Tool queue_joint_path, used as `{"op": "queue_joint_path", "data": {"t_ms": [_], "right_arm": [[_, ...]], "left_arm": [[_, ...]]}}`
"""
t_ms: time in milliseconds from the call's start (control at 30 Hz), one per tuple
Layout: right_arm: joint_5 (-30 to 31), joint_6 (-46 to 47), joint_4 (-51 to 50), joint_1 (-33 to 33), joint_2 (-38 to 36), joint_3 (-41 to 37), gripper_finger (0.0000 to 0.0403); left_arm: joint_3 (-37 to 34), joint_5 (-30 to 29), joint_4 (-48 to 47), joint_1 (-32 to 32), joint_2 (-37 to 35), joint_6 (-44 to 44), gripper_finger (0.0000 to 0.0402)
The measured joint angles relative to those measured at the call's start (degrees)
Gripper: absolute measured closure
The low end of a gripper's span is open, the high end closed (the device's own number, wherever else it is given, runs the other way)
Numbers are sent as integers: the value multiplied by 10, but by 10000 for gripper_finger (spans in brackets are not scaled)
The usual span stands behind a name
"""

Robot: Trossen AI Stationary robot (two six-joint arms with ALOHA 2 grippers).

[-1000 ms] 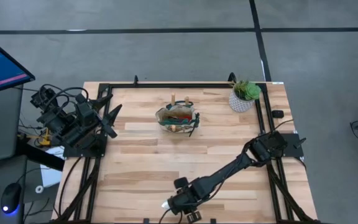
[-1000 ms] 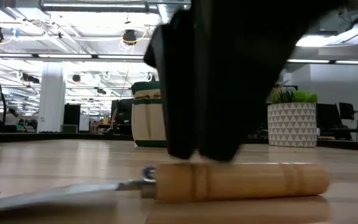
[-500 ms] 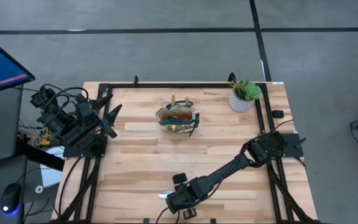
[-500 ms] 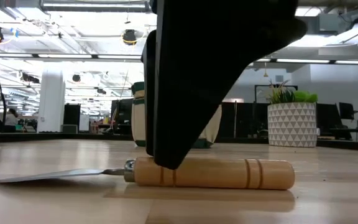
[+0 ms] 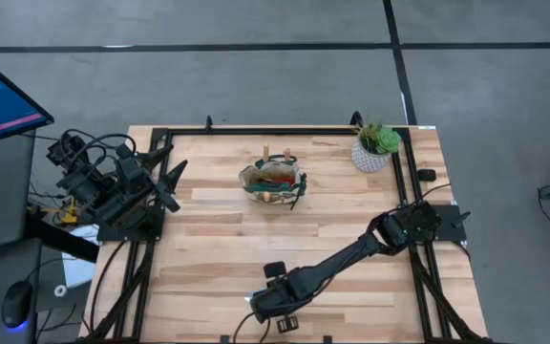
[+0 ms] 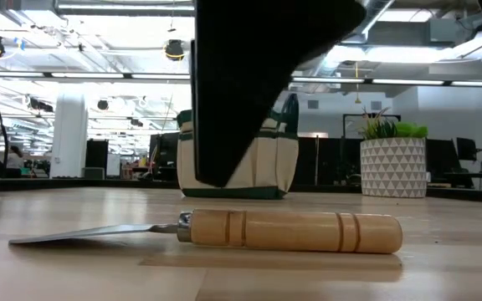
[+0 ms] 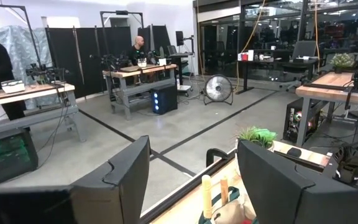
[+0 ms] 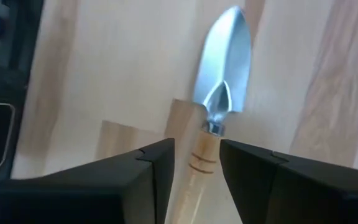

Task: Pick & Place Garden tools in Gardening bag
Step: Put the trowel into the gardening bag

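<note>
The trowel's handle [image 8: 195, 180] slants under the robot's open fingers, so the robot's right gripper should turn to line up with the handle and close lower down, next to the trowel's metal collar [image 8: 214, 129].
A trowel with a silver blade [image 6: 90, 235] and a light wooden handle [image 6: 291, 232] lies flat on the table near its near edge. My right gripper [image 5: 273, 308] hangs open just above the handle. In the right wrist view its fingers [image 8: 148, 180] stand on either side of the handle [image 8: 196, 163] without touching it. The beige gardening bag [image 5: 273, 182] stands upright at the table's far middle, with wooden handles [image 5: 265, 151] sticking out of it. My left gripper [image 5: 170, 177] is open and empty at the table's left edge.
A green plant in a white pot [image 5: 372, 151] stands at the far right corner and also shows in the low view [image 6: 393, 163]. Bare wood lies between the trowel and the bag. A dark frame [image 5: 285, 132] runs along the table's edges.
My right gripper has gone a little toward the table's left edge and risen off the trowel's handle, which it stood against a second ago. The trowel has slid a little toward the left edge and stays flat on the table.
</note>
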Motion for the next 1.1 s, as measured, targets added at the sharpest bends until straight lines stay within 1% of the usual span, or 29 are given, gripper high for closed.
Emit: {"op": "queue_joint_path", "data": {"t_ms": [200,300,500,600,667,767,867,1000,1100], "right_arm": [[6,16,4,-5,1,0,280],[14,16,8,-7,1,0,272],[16,42,13,-7,1,0,222],[40,56,13,-7,1,0,199],[46,56,13,-7,1,0,191],[46,61,18,-7,2,0,190],[40,70,25,-7,19,2,198],[-3,72,23,-3,41,3,208],[4,77,12,1,43,4,216]], "left_arm": [[0,0,0,0,0,0,188],[0,0,0,0,0,0,188],[0,0,0,0,0,0,188],[0,0,0,0,0,1,188],[0,0,0,0,0,1,188],[0,0,0,0,0,1,188],[0,0,0,0,0,2,188],[0,0,0,0,0,2,188],[0,0,0,0,0,2,188]]}}
